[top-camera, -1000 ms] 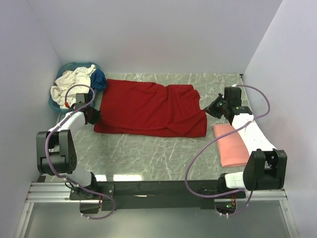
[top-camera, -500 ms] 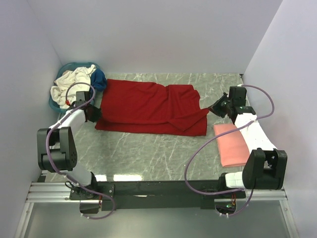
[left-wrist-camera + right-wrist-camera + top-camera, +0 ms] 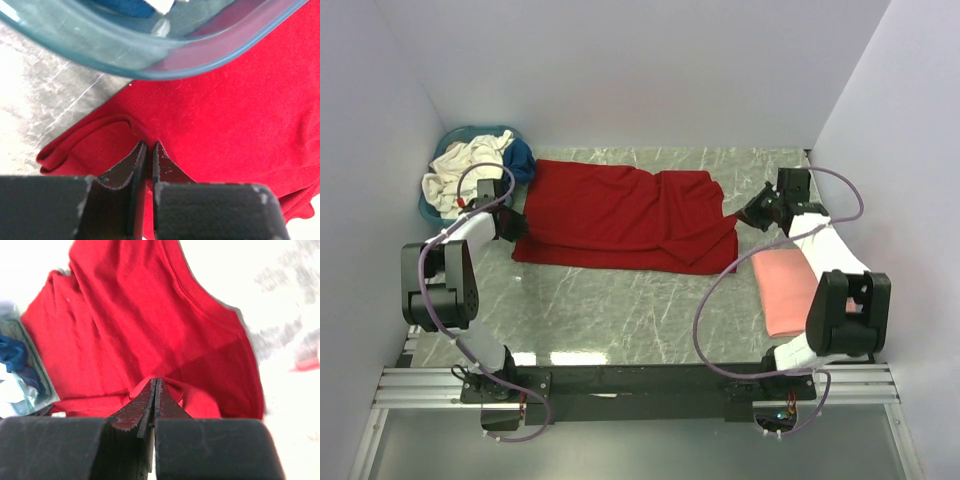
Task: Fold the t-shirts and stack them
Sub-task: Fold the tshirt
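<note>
My right gripper should go on moving toward the shirt's far corner (image 3: 714,182) and let go near there, since the part of the red t-shirt (image 3: 620,247) it holds is already folded over and close to that corner.
The deep red t-shirt (image 3: 620,215) lies spread across the back of the table, its near edge folded over. My left gripper (image 3: 510,226) is shut on the shirt's left edge (image 3: 125,135), right beside the basket. My right gripper (image 3: 748,215) is shut on the shirt's right edge (image 3: 165,385) and holds it slightly raised. A folded salmon pink t-shirt (image 3: 790,290) lies at the right, under my right arm. A cream-white shirt (image 3: 460,165) and a dark blue one (image 3: 520,158) lie in the teal basket.
The teal plastic basket (image 3: 432,212) stands at the back left corner, touching the red shirt; its rim (image 3: 150,60) fills the top of the left wrist view. White walls close in at the left, back and right.
Both grippers have carried the shirt's near edge slightly towards the back, but the near strip already lay folded over and the shirt looks about the same front to back.
</note>
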`<state>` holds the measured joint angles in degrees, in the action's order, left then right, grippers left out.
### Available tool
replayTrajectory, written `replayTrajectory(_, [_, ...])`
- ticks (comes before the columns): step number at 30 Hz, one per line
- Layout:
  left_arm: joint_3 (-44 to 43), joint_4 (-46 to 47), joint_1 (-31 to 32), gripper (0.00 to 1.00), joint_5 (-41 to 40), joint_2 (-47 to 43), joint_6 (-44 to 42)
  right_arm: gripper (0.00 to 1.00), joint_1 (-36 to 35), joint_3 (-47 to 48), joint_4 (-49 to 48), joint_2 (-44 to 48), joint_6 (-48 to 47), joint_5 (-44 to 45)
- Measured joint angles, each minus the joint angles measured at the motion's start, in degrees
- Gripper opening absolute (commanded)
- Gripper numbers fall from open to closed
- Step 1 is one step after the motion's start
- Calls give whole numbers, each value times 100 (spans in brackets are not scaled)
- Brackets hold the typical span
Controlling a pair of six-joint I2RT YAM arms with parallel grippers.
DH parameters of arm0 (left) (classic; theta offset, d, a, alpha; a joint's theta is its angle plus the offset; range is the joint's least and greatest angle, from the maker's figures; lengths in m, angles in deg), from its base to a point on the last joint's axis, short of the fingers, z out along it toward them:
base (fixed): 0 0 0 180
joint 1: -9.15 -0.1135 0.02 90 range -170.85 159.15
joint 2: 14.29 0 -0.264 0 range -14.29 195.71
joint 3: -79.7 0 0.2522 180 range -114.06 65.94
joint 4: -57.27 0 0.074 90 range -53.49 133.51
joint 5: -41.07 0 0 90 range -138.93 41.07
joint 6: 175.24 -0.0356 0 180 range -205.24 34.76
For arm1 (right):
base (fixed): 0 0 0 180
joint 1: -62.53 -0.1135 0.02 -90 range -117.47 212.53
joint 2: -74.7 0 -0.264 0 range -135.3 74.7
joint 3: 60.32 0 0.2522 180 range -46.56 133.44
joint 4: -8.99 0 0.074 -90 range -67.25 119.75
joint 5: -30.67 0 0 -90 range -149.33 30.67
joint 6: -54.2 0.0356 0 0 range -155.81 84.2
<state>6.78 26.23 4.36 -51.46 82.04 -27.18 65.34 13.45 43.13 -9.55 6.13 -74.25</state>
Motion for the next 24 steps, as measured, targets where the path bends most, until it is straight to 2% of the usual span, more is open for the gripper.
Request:
replayTrajectory(14, [-203,46,0,15,37,365,-39,0,2,1480,-52,-1563,-63,-575])
replayTrajectory(21, [-400,28,0,25,85,411,-70,0,4,1989,-7,-2081,-155,-710])
replayTrajectory(24, [-619,28,-7,34,138,490,-184,0,7,2063,28,-2240,-219,-730])
